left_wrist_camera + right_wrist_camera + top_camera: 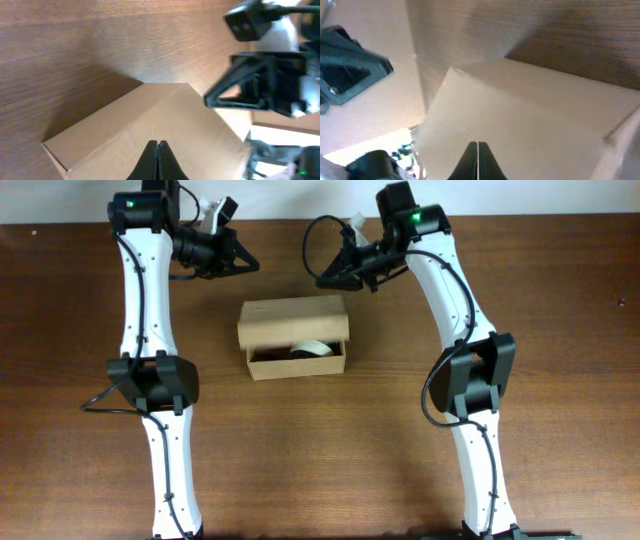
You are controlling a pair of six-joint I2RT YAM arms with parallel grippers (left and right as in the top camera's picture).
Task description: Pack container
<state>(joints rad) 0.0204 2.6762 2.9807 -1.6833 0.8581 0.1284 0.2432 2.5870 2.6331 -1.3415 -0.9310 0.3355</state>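
Observation:
I should come back toward my base and push the lid's front edge [262, 344] down, because the lid tilts above the box's open front [272, 353] while my left gripper is behind the box.
The container [293, 322] is a small tan cardboard box at the table's middle. Its flap lid hangs tilted over the top, and the front gap stays open. A pale tape roll [312, 349] lies inside. My left gripper [254, 266] is shut and empty, behind the box's left end and apart from it. My right gripper [323, 279] is shut and empty, behind the box's right end. In the left wrist view my shut fingers [158, 146] hover over the lid [125, 125]. In the right wrist view my shut fingers [478, 146] hover over the lid [535, 115].
The brown wooden table [330, 460] stretches to all sides of the box. The right gripper shows in the left wrist view [260, 82]. The left gripper shows in the right wrist view [347, 70]. The table's back edge [280, 220] lies just behind both grippers.

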